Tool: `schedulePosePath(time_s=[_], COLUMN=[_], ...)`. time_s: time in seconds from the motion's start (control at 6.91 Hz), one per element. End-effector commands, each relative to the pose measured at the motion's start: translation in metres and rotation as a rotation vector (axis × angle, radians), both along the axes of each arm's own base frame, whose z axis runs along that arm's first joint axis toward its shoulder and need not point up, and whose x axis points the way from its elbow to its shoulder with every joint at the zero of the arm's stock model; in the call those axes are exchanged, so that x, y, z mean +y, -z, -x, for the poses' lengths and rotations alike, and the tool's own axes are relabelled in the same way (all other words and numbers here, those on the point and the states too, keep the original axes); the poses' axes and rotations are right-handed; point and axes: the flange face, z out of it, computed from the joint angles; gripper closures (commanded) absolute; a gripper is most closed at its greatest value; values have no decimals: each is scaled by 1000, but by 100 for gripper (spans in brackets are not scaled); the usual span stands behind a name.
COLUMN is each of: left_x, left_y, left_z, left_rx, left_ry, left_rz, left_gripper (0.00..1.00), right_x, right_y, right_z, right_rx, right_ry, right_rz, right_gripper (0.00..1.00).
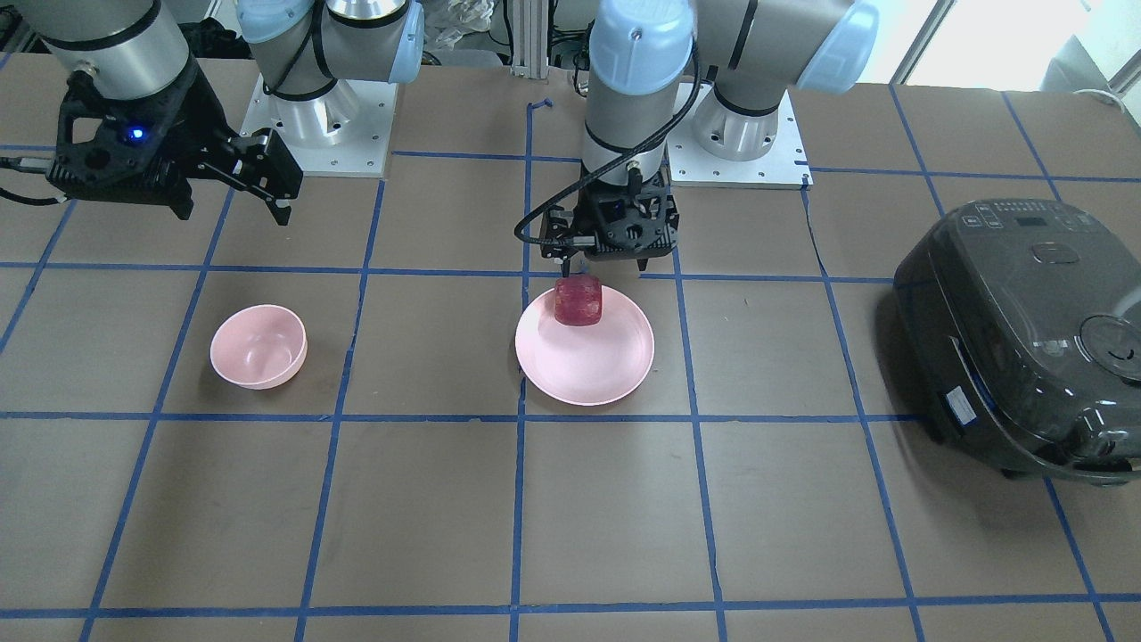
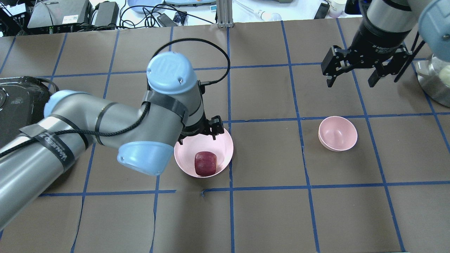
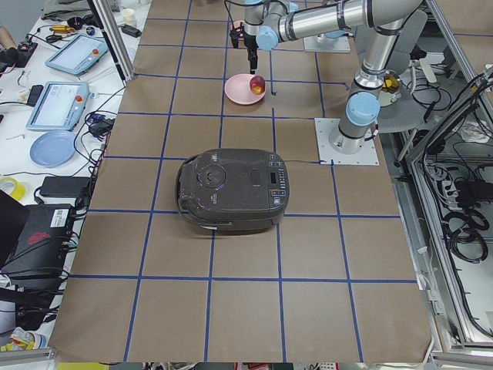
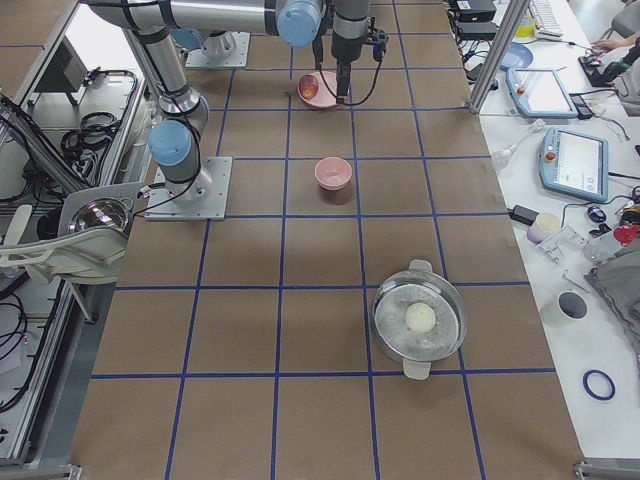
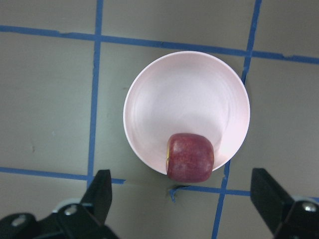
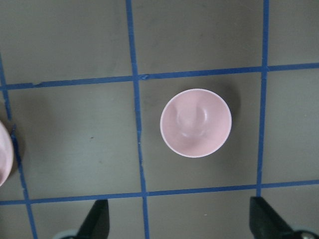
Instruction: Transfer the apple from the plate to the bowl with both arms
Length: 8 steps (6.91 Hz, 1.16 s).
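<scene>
I should take the pink bowl (image 1: 260,349) by its rim (image 1: 220,336) with my right gripper and bring it closer, since it stands far from the plate with the apple.
The dark red apple (image 1: 578,300) (image 2: 206,163) sits on the pale pink plate (image 1: 584,366) (image 2: 219,146), at the rim nearest the robot. My left gripper (image 1: 602,266) (image 2: 198,137) hangs open above the plate, pointing down. In the left wrist view its fingers (image 5: 102,191) spread wide on either side of the apple (image 5: 190,156), apart from it. The small pink bowl (image 1: 258,346) (image 2: 337,133) (image 6: 196,123) stands empty toward my right. My right gripper (image 1: 233,212) (image 2: 351,84) is open and empty, held high near the bowl.
A dark rice cooker (image 1: 1025,339) (image 3: 231,189) stands at the table's left end. A steel pot with a glass lid (image 4: 420,318) (image 2: 436,80) stands at the right end. Blue tape lines grid the brown table.
</scene>
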Motion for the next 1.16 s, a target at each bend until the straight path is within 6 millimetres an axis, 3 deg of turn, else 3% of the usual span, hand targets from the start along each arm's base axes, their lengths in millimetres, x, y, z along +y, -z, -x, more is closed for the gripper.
schedulePosePath(time_s=[0.0,0.14,0.29,0.43,0.72,0.87,1.01], left_x=[15,15,13,14,11,6,-12], left_y=[50,59,69,74,68,54,30], left_z=[9,16,17,17,18,19,19], left_rx=[-22,-21,-25,-28,-22,-10,10], left_ry=[27,41,49,76,105,105,90], left_rz=[-55,-51,-63,-74,-61,-28,25], left_gripper=[0,0,2,23,89,100,100], right_x=[-3,-2,2,1,-13,-16,-16], right_y=[83,126,161,191,249,258,264], right_z=[106,120,119,119,123,120,118], right_rx=[-76,-67,-63,-65,-88,-132,-154], right_ry=[67,78,79,83,93,103,106], right_rz=[-129,-101,-87,-89,-140,-135,-145], right_gripper=[0,0,0,0,0,0,11])
